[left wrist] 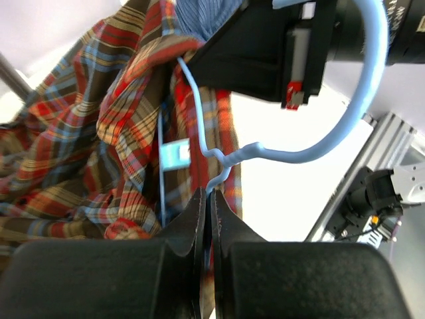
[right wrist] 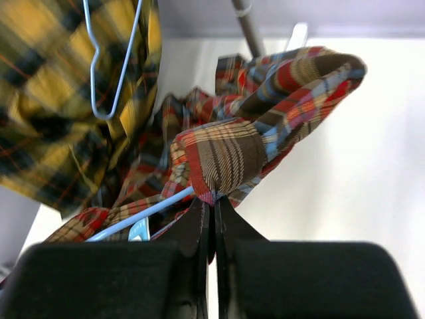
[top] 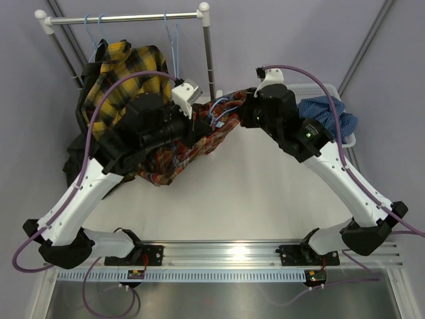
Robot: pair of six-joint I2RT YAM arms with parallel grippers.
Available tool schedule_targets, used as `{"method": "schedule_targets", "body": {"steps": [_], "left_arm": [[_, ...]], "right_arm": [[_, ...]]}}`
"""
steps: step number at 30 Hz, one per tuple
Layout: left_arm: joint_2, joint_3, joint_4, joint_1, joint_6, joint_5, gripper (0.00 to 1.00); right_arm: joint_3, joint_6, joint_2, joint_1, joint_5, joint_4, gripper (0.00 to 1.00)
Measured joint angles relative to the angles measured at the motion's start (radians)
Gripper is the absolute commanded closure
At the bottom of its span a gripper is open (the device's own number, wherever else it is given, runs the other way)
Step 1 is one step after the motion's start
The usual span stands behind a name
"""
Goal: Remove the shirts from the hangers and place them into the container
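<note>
The hanger's arm [top: 229, 111] runs into the shirt's fold at my right gripper, so next my left gripper draws the hanger's neck [left wrist: 224, 159] back while my right gripper pulls away.
The red-orange-navy plaid shirt [top: 192, 143] hangs bunched between my two arms above the table, with its light-blue hanger [top: 218, 114] still inside it. My left gripper [top: 203, 123] is shut on that hanger's wire [left wrist: 226, 159], just below the twisted neck [left wrist: 208, 194]. My right gripper [top: 234, 114] is shut on a fold of the plaid shirt's cloth [right wrist: 219, 156], pinched at the fingertips [right wrist: 214, 201]. The yellow-black plaid shirt [top: 123, 73] hangs on the rail, with the black shirt [top: 74, 159] behind it. The blue check shirt [top: 329, 111] lies in the white container [top: 350, 139] at the right.
A white-and-metal rail [top: 126, 18] stands at the back left, its post [top: 210, 60] close behind the grippers. A bare light-blue hanger [top: 174, 40] dangles from it. Another hanger [right wrist: 113, 66] shows against the yellow shirt [right wrist: 40, 86]. White tabletop [top: 265, 193] lies between the arms.
</note>
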Motion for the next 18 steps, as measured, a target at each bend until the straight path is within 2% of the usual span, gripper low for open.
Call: {"method": "schedule_targets", "body": {"steps": [8,18], "left_arm": [[-0.122,0.013,0.031,-0.004,0.024,-0.055,1.0],[-0.23,-0.039,-0.012,-0.007,0.027,0.056,1.0]], "right_arm": [[0.13,-0.058,-0.003,-0.005,0.101,-0.032,1.0],[0.183,-0.053,-0.047,-0.079,0.055,-0.11,1.0]]}}
